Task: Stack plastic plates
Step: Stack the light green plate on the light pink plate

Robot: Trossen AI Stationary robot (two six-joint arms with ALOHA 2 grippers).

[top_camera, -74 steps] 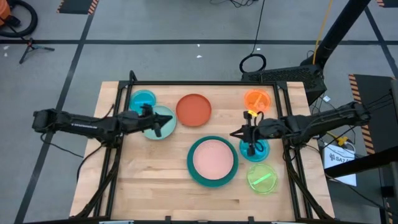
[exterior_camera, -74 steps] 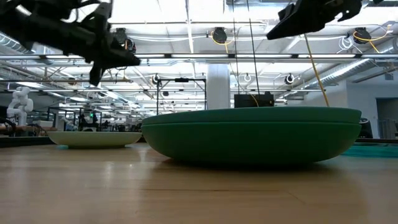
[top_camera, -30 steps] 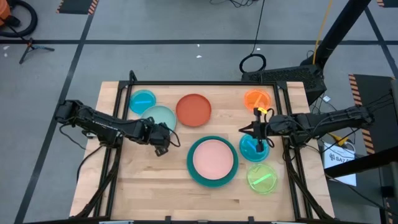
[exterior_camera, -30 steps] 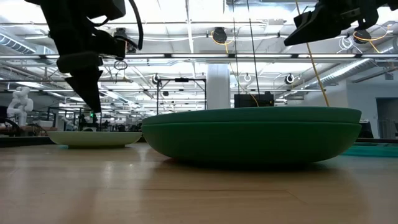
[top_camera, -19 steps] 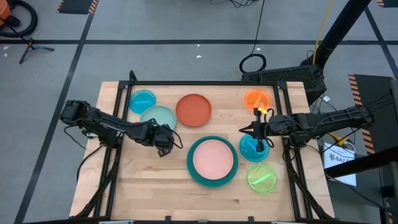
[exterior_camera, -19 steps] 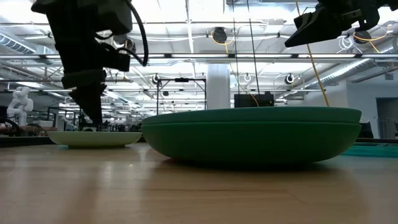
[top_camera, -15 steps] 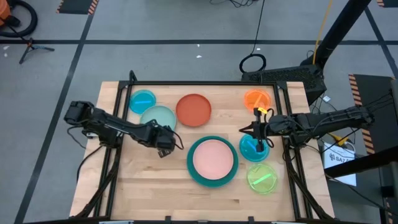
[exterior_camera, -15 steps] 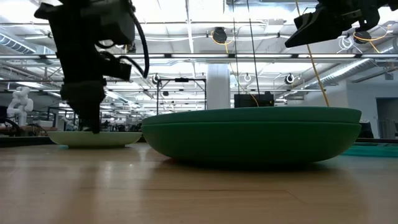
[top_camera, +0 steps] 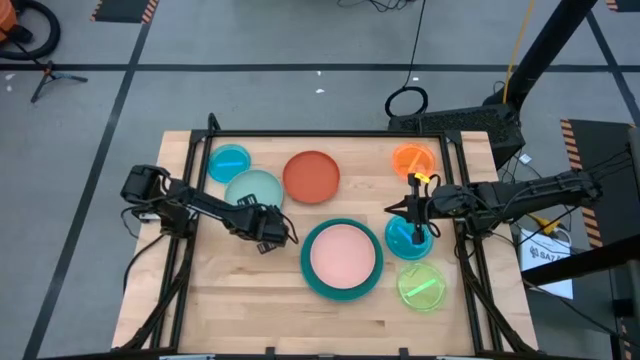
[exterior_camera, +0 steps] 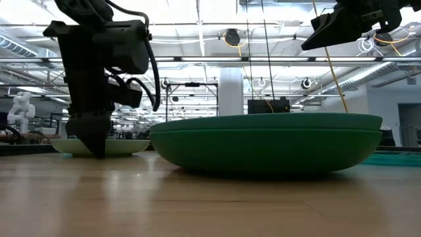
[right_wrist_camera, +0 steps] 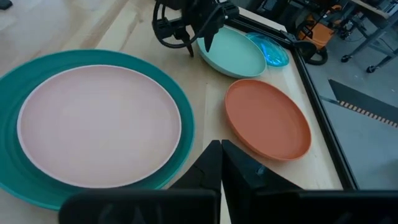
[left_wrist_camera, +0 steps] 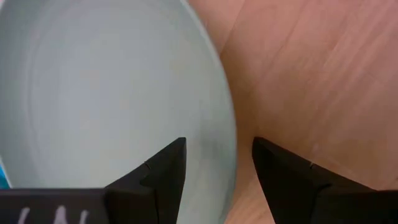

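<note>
My gripper will lift the mint plate (top_camera: 254,188), and that plate will come up by itself, because it and the small blue plate touch only at their rims (top_camera: 239,178).
My left gripper (top_camera: 272,232) points down, open, at the near right rim of the mint plate (top_camera: 250,188). In the left wrist view one finger (left_wrist_camera: 163,167) stands over the plate's inside and the other (left_wrist_camera: 280,168) over the table outside the rim (left_wrist_camera: 229,130). The pink plate (top_camera: 342,252) lies in the large teal plate (top_camera: 312,280). My right gripper (top_camera: 392,211) is shut and hovers above a small blue plate (top_camera: 408,242). The red-orange plate (top_camera: 311,175) rests flat on the table.
Another small blue plate (top_camera: 230,160) lies at the far left, touching the mint one. A small orange plate (top_camera: 413,160) lies at the far right and a lime plate (top_camera: 422,287) at the near right. Bare wood stretches along the near left (top_camera: 230,300).
My left gripper has come down from well above the table to the mint plate's near right rim. It has shifted a little toward the table's right edge and has tipped to point straight down. The plates and my right gripper have kept still.
</note>
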